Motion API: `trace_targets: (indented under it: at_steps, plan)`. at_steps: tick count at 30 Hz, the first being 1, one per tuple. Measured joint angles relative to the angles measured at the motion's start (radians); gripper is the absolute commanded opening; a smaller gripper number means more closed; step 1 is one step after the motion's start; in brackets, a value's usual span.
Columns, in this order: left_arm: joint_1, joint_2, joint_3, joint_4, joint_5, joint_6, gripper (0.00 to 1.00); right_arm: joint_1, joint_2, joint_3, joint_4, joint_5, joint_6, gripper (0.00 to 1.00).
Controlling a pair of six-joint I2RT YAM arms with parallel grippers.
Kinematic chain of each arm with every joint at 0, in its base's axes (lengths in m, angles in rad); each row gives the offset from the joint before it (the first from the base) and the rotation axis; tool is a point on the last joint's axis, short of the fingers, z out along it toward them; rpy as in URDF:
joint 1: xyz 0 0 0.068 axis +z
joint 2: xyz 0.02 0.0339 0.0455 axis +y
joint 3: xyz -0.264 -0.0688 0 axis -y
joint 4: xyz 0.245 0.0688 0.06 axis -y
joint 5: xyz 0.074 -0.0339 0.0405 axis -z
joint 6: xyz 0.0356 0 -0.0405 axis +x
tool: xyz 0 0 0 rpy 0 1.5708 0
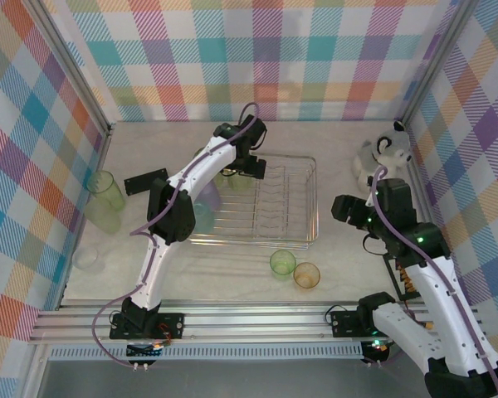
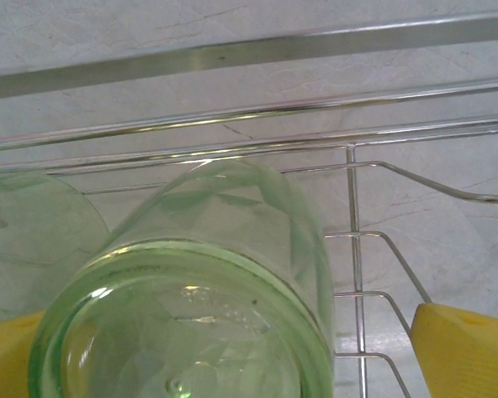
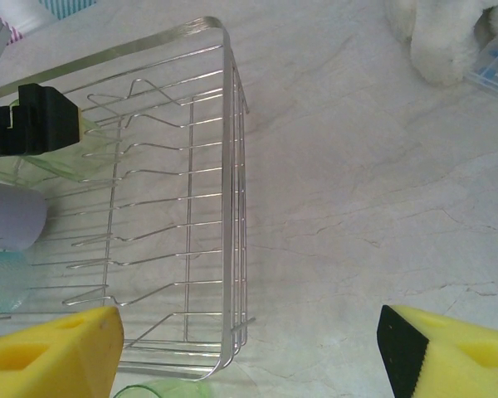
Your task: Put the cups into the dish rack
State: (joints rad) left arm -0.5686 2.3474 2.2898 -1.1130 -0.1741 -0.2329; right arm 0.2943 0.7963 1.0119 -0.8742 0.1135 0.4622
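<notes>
The green cup sits base up in the rack and my fingers are open, so my left gripper should carry on to the tall green cup and close there.
The wire dish rack sits mid-table. My left gripper hangs over the middle of its back edge, open. Between its yellow fingers stands a green cup, base toward the camera, with a gap to the right finger. A second green cup lies to its left. A lavender cup and a teal cup rest in the rack's left side. A green cup and an orange cup stand before the rack. My right gripper is open over bare table to the right.
A tall green cup, a paler one and a small clear one stand by the left wall. A black object lies left of the rack. A plush toy sits at the back right.
</notes>
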Motion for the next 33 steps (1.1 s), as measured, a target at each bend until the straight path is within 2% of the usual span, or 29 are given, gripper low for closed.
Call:
trace_targets:
  at_steps: [5,9,15,18,20,28,33]
  plan:
    - [-0.012,-0.042,-0.006,0.021,0.0,0.015,1.0,0.0,-0.008,0.01,-0.023,0.027,0.001,0.81]
    - [-0.014,-0.143,-0.051,0.047,-0.019,0.048,1.0,0.0,-0.06,0.01,-0.034,0.091,0.0,0.84]
    - [0.0,-0.324,-0.125,0.052,-0.13,0.126,1.0,-0.001,-0.18,0.009,-0.032,0.147,-0.016,0.88]
    - [0.03,-0.385,-0.143,0.035,-0.204,0.137,1.0,-0.001,-0.183,0.009,-0.032,0.146,-0.028,0.88]
    - [0.079,-0.409,-0.156,0.017,-0.248,0.137,1.0,-0.001,-0.167,0.009,-0.032,0.136,-0.034,0.88]
    - [0.385,-0.451,-0.28,-0.042,-0.324,0.114,0.99,-0.001,-0.068,0.017,-0.026,0.067,-0.069,0.88]
    - [0.486,-0.455,-0.33,-0.046,-0.325,0.119,0.95,-0.001,-0.007,0.051,-0.01,0.022,-0.087,0.88]
